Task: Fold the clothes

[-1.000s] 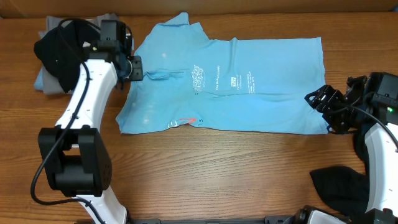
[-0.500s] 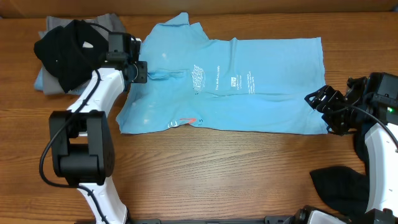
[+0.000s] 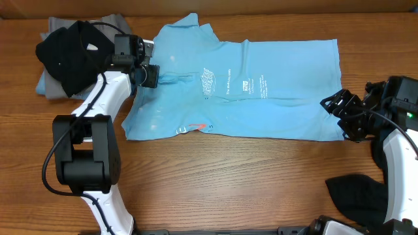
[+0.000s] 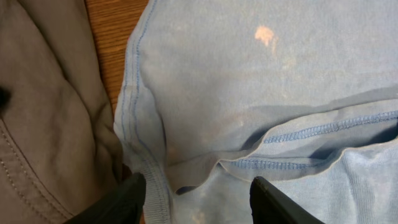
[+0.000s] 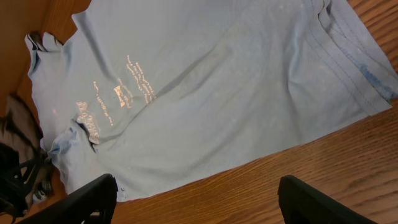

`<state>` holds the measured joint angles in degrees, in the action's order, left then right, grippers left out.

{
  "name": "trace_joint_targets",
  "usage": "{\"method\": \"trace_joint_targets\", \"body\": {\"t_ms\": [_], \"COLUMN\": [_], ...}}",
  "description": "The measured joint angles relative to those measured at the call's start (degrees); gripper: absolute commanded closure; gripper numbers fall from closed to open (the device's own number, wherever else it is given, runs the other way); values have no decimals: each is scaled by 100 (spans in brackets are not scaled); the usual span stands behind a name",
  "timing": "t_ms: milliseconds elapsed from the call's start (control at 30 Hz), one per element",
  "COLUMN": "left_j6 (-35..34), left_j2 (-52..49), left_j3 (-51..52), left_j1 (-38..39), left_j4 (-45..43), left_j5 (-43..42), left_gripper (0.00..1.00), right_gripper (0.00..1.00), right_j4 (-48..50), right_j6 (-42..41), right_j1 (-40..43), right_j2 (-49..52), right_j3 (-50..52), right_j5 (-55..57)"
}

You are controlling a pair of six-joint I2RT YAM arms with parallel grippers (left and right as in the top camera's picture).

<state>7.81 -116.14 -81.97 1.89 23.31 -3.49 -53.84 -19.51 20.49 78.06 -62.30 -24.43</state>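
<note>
The T-shirt's folded seam is rumpled beneath my left gripper, so next my left gripper pulls that folded seam inward before it takes the T-shirt's near corner.
A sky-blue T-shirt with white print and a coral mark lies spread flat across the table, collar end to the left. It also shows in the right wrist view. My left gripper is open, low over the shirt's left edge at a folded seam; its fingertips straddle blue fabric. My right gripper is open and empty, above the table by the shirt's right hem. A black garment lies on a grey one at far left.
Another black garment lies at the front right beside my right arm. Grey-brown cloth lies just left of the shirt's edge in the left wrist view. Bare wood table runs along the front.
My left gripper has moved right, from beside the black pile onto the shirt's left edge. The right arm and the shirt have not moved.
</note>
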Motion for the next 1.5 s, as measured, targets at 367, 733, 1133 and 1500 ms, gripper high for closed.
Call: {"method": "trace_joint_targets", "body": {"t_ms": [367, 733, 1133, 1500], "left_j6": [33, -136, -256, -315], "left_j2": [-302, -444, -444, -444], "left_j3": [4, 4, -1049, -1268], "left_j1": [0, 0, 31, 295], "left_j4": [-94, -166, 1095, 942], "left_j5": [-24, -52, -391, -470], "left_gripper": [50, 96, 96, 96], "right_gripper": [14, 14, 14, 14], "right_j4": [-22, -81, -76, 20], "right_j6": [-7, -17, -17, -20], "right_j1": [0, 0, 0, 0], "right_j2": [0, 0, 0, 0], "right_j3": [0, 0, 0, 0], "right_j5": [-2, -2, 0, -2]}}
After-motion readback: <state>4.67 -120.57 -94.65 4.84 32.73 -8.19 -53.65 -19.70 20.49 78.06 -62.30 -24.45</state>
